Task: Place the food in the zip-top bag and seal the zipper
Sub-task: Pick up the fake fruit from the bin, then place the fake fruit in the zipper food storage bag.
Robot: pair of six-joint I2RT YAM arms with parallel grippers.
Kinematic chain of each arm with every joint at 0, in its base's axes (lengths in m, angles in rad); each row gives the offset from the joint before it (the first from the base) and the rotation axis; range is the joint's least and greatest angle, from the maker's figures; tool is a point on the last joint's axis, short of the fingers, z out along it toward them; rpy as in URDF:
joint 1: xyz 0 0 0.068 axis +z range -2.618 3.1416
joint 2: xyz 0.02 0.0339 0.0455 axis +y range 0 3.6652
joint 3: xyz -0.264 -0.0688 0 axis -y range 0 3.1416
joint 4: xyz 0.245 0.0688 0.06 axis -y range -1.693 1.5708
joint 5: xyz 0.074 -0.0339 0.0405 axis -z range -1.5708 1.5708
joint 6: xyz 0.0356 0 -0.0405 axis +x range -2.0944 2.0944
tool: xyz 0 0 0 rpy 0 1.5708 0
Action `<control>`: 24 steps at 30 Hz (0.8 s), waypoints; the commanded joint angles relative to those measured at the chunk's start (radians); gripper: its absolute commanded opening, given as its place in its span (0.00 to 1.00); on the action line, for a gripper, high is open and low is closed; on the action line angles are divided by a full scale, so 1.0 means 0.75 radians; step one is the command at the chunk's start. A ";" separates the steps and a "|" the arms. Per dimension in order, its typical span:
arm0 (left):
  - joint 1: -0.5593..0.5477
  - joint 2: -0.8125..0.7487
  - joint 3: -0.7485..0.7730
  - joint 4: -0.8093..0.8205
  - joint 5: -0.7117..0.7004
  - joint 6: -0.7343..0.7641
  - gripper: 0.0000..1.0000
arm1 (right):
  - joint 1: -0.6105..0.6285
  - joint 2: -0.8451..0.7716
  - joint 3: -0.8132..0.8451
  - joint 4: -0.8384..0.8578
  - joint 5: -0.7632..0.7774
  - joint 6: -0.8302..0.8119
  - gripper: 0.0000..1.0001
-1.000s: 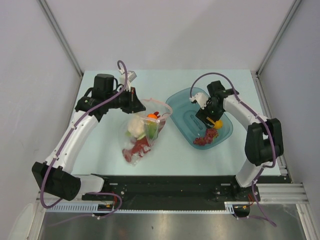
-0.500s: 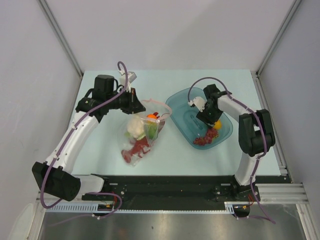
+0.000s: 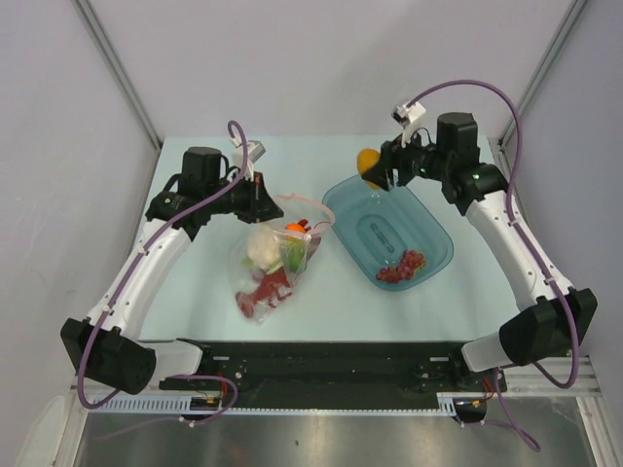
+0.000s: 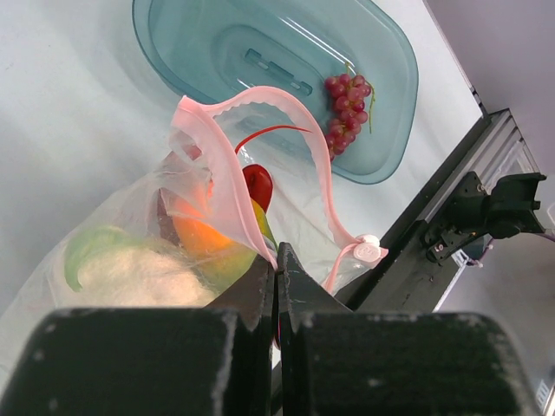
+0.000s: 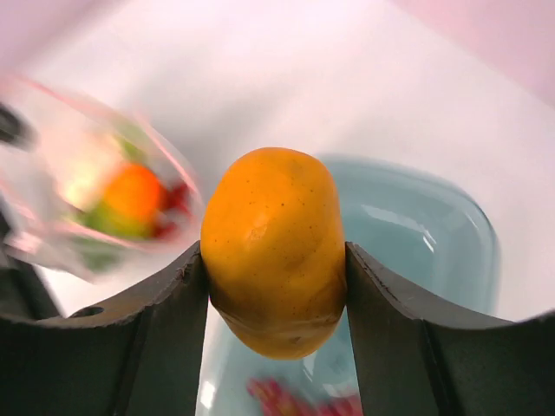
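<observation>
The robot's right gripper should keep bringing the yellow-orange fruit over until the fruit is inside the pink zipper (image 3: 299, 225), because the bag's opening (image 3: 310, 212) is wide open and facing the fruit.
The zip-top bag (image 3: 277, 261) lies at mid-table, its mouth facing the bowl. Inside are a white cauliflower (image 3: 260, 245), a red lobster (image 3: 265, 290) and an orange fruit (image 3: 295, 227). My left gripper (image 3: 265, 199) is shut on the bag's mouth edge, pinching the pink zipper (image 4: 221, 165) and holding the mouth agape; the white slider (image 4: 368, 251) hangs at the strip's far end. My right gripper (image 3: 382, 167) is raised above the bowl's far end, shut on a yellow-orange fruit (image 5: 276, 247). A dark red clump (image 3: 401, 266) lies in the bowl.
A translucent blue bowl (image 3: 365, 229) sits right of the bag, long axis running diagonally. Grey walls close in the table on three sides. A black rail (image 3: 341, 365) with the arm bases runs along the near edge.
My right gripper closed on the yellow-orange fruit in the bowl and lifted it up and back over the bowl's far end. The left gripper and the bag have stayed put.
</observation>
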 commanded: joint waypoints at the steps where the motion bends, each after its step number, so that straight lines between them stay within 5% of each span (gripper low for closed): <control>1: 0.004 -0.047 0.026 0.068 0.055 -0.009 0.00 | 0.095 0.057 0.029 0.276 -0.246 0.389 0.23; 16: 0.004 -0.047 0.032 0.125 0.071 -0.091 0.00 | 0.447 0.249 0.029 0.281 -0.281 0.341 0.25; 21: 0.004 -0.053 0.030 0.147 0.067 -0.123 0.00 | 0.500 0.298 0.027 0.268 -0.279 0.367 0.51; 23: 0.004 -0.063 0.026 0.154 0.071 -0.128 0.00 | 0.509 0.296 0.027 0.256 -0.283 0.361 0.54; 24: 0.004 -0.067 0.024 0.160 0.075 -0.136 0.00 | 0.509 0.290 0.029 0.240 -0.277 0.359 0.65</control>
